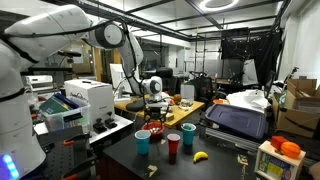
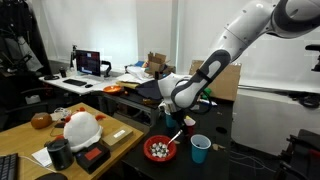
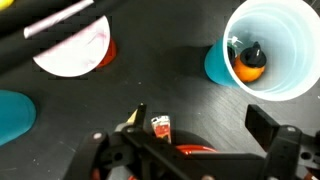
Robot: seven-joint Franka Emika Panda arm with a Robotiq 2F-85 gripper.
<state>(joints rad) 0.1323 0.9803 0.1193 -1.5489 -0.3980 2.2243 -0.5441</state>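
My open gripper has one finger next to the small red and white item (image 3: 161, 127), so next I move over and center the item before I go down to grasp it.
My gripper (image 3: 200, 125) is open and empty, hovering above the black table (image 3: 170, 85). It also shows in both exterior views (image 1: 152, 92) (image 2: 172, 108). A light blue cup (image 3: 268, 45) with a small orange object (image 3: 249, 66) inside stands ahead to the right. A red cup (image 3: 72, 45) with a pale inside stands ahead to the left. A teal cup (image 3: 14, 115) is at the left edge. A small red and white item (image 3: 160, 127) lies by my left finger. A red rim (image 3: 188, 150) shows below the jaws, partly hidden.
In the exterior views a bowl (image 2: 160, 150) with small pieces, a blue cup (image 2: 200, 148), a red cup (image 1: 174, 143) and a banana (image 1: 200, 156) sit on the black table. A white box (image 1: 85, 100) and a grey case (image 1: 238, 120) flank it.
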